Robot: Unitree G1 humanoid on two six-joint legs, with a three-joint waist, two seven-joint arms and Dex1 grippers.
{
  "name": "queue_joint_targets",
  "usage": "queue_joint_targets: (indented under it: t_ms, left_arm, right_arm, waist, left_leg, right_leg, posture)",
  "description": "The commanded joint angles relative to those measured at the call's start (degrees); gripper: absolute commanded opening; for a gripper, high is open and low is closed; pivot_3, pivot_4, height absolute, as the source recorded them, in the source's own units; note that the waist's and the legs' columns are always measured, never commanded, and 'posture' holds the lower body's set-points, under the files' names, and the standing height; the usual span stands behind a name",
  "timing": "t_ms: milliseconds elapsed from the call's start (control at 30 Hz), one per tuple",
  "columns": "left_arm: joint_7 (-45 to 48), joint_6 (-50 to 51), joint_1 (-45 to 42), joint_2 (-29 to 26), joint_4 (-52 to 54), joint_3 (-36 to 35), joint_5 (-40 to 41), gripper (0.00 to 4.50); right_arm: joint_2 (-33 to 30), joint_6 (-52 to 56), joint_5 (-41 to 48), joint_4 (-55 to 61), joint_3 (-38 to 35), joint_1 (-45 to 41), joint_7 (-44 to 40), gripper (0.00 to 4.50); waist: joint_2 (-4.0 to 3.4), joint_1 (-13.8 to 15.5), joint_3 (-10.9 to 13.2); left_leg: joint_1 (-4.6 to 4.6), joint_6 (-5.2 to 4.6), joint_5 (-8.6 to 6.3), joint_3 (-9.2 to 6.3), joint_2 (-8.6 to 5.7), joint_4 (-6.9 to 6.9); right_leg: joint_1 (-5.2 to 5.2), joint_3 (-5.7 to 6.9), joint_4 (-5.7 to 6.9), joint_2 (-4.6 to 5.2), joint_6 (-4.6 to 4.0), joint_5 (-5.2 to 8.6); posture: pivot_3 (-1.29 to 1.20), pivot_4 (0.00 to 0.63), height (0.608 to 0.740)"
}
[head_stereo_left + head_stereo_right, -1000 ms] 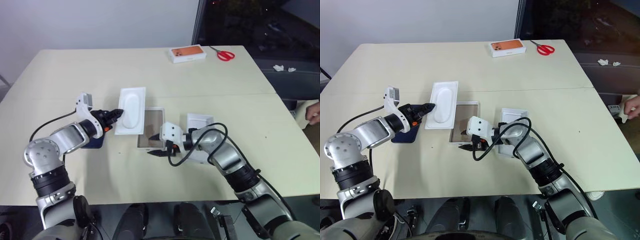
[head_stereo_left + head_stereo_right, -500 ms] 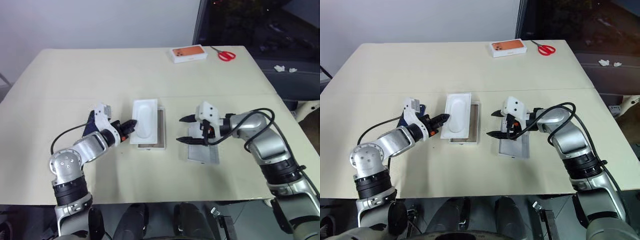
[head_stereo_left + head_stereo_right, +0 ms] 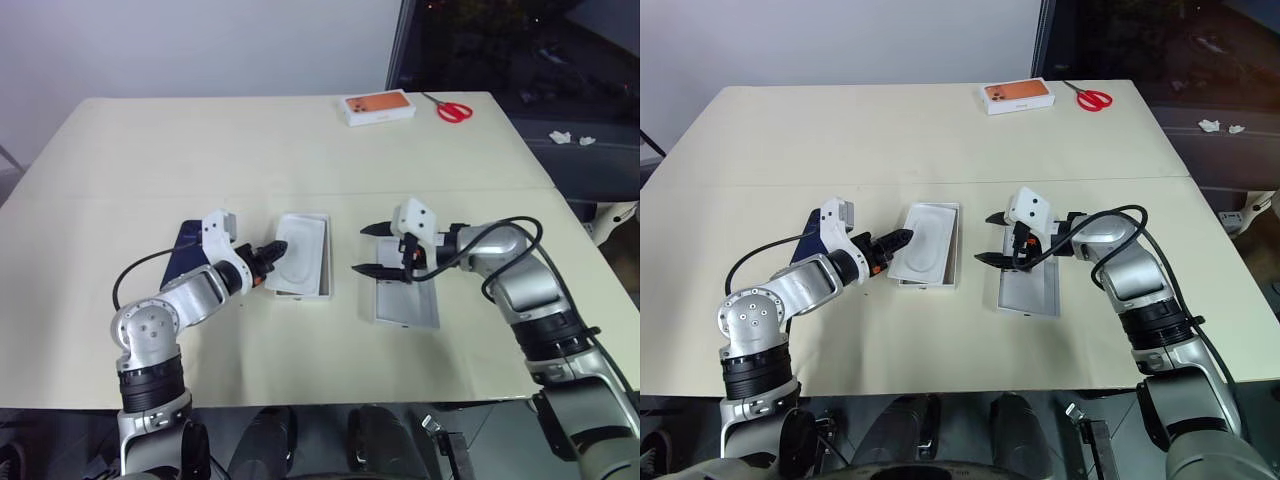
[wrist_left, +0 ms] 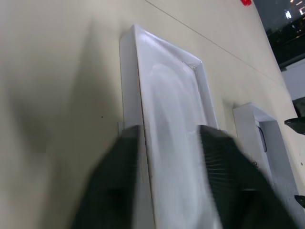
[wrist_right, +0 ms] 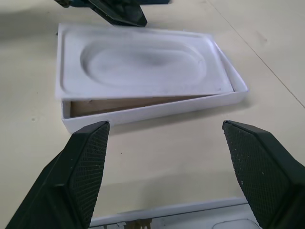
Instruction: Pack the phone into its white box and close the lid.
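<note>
I need to close my right gripper and press the insert flat into the box before I pack the phone, because the insert sits crooked over the white box's rim.
The white box lies mid-table with a white insert with an oval recess resting on top of it, slightly askew. My left gripper is open, its fingertips at the insert's left edge. Behind my left forearm the dark blue phone lies flat on the table. To the right of the box, the lid sits with its white inside up. My right gripper hovers open over the lid's far end, holding nothing and facing the box.
A white box with an orange phone picture and red scissors lie at the table's far edge. The table's right edge drops to a dark floor with white scraps.
My left gripper carried the insert rightward, lowered it onto the white box, then opened. My right gripper swung from the box to the right, over the lid.
</note>
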State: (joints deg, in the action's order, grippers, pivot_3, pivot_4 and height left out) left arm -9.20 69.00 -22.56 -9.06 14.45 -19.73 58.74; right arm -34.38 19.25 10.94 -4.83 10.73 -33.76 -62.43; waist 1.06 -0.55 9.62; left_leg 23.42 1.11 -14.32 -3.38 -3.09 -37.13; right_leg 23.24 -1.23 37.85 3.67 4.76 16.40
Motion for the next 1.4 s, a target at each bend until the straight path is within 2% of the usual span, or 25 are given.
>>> queue_joint_targets:
  t_ms: [33, 67, 267, 400, 467, 500, 600, 700, 733, 900, 1000, 1400]
  left_arm:
    - [0.02, -1.11, -0.93, -0.77, 2.60, 0.27, -0.15, 4.08]
    - [-0.04, -0.99, -1.10, -0.86, 2.74, -0.13, 0.39, 4.45]
    - [1.62, -2.14, -1.89, -2.81, 4.75, -1.39, 2.68, 4.45]
    - [10.07, -7.34, -3.25, -11.45, 7.41, -0.81, -1.00, 4.45]
    - [14.68, -9.48, -3.01, -15.42, 7.32, -1.45, -1.49, 4.50]
    - [19.21, -11.44, -1.32, -19.37, 7.89, -0.31, -3.74, 4.50]
    - [29.30, -16.73, 4.92, -28.19, 9.06, 2.83, -9.67, 4.50]
    - [36.83, -22.62, 9.81, -31.23, 10.49, 3.57, -12.16, 4.50]
    - [38.24, -23.76, 10.79, -31.19, 10.86, 3.44, -12.20, 4.50]
    - [38.10, -28.24, 13.72, -29.41, 10.96, 6.46, -18.05, 4.50]
    - [37.29, -28.43, 13.86, -27.20, 11.81, 7.44, -18.22, 4.50]
    - [37.01, -27.55, 13.21, -25.57, 13.41, 9.06, -18.54, 4.50]
  right_arm:
    - [0.80, -1.07, 0.27, 0.94, -0.53, -1.66, 0.30, 3.99]
    - [1.02, -1.07, 0.19, 1.00, -0.42, -1.77, 0.39, 3.99]
    - [4.71, 0.91, 0.93, 1.80, -0.26, -3.70, 2.40, 3.99]
    - [10.71, 5.36, 0.74, 1.73, 0.58, -6.28, 7.45, 3.99]
    - [13.49, 7.47, -0.11, 2.47, 1.79, -6.61, 10.25, 3.44]
    - [14.73, 7.60, -1.27, 3.11, 3.41, -6.44, 11.38, 3.14]
    - [15.72, 4.96, -5.84, 3.80, 8.78, -5.58, 12.49, 1.68]
    - [16.05, 1.54, -9.51, 2.23, 12.52, -5.40, 13.35, 0.12]
    - [16.30, 0.86, -10.47, 1.67, 13.41, -5.43, 13.68, 0.01]
    - [15.92, -3.99, -16.09, -0.32, 19.17, -4.51, 13.46, 0.01]
    - [15.50, -6.79, -18.65, -1.87, 21.03, -4.59, 13.09, 0.01]
    - [14.11, -11.79, -21.58, -6.85, 20.07, -5.03, 10.75, 0.01]
  waist:
    - [0.00, -0.01, 0.00]
    - [0.00, -0.04, 0.00]
    - [0.00, -0.15, 0.00]
    - [0.00, -0.29, 0.01]
    - [-0.01, -0.24, 0.01]
    - [-0.02, -0.31, 0.01]
    - [-0.10, -0.51, 0.04]
    - [-0.09, -0.11, 0.05]
    - [-0.09, -0.02, 0.06]
    - [-0.07, -0.17, 0.05]
    - [-0.07, -0.27, 0.05]
    - [-0.07, -0.32, 0.04]
  left_leg:
    - [0.00, 0.00, 0.00, 0.00, 0.00, 0.00]
    - [0.00, 0.00, 0.00, 0.00, 0.00, 0.00]
    - [0.00, 0.01, 0.01, -0.01, 0.01, 0.01]
    - [0.00, 0.10, 0.06, -0.01, 0.04, 0.06]
    - [0.01, 0.13, 0.07, -0.02, 0.04, 0.07]
    - [0.01, 0.13, 0.07, -0.01, 0.03, 0.07]
    - [0.01, 0.13, 0.07, 0.04, 0.01, 0.16]
    - [0.02, 0.12, 0.07, 0.05, -0.01, 0.17]
    - [0.02, 0.10, 0.06, 0.02, -0.01, 0.16]
    - [0.02, -0.04, -0.03, -0.03, -0.02, 0.15]
    - [0.02, -0.04, -0.03, -0.03, -0.01, 0.17]
    - [0.00, -0.14, -0.09, -0.03, 0.01, 0.15]
  right_leg:
    - [0.00, 0.00, 0.00, 0.00, 0.00, 0.00]
    - [0.00, 0.00, 0.00, 0.00, 0.00, 0.00]
    - [0.02, 0.00, 0.00, -0.02, 0.00, 0.00]
    - [0.09, -0.01, 0.04, -0.07, 0.00, 0.00]
    - [0.10, 0.00, 0.04, -0.07, -0.01, 0.01]
    - [0.10, -0.01, 0.03, -0.05, -0.01, 0.01]
    - [0.13, -0.08, -0.02, -0.03, -0.02, 0.01]
    - [0.13, -0.06, -0.04, 0.01, -0.03, 0.02]
    - [0.13, -0.04, -0.05, 0.03, -0.04, 0.02]
    - [0.09, 0.00, -0.06, 0.08, -0.04, 0.02]
    - [0.12, 0.00, -0.06, 0.05, -0.04, 0.02]
    - [0.10, 0.00, -0.02, 0.01, -0.03, 0.01]
  posture:
    - [0.00, 0.150, 0.740]
    - [0.00, 0.150, 0.740]
    - [0.00, 0.150, 0.740]
    - [0.00, 0.150, 0.740]
    - [0.00, 0.150, 0.740]
    - [0.00, 0.150, 0.740]
    - [0.00, 0.150, 0.740]
    - [0.00, 0.150, 0.740]
    - [0.00, 0.150, 0.740]
    - [0.00, 0.150, 0.740]
    - [0.00, 0.150, 0.740]
    - [0.00, 0.150, 0.740]
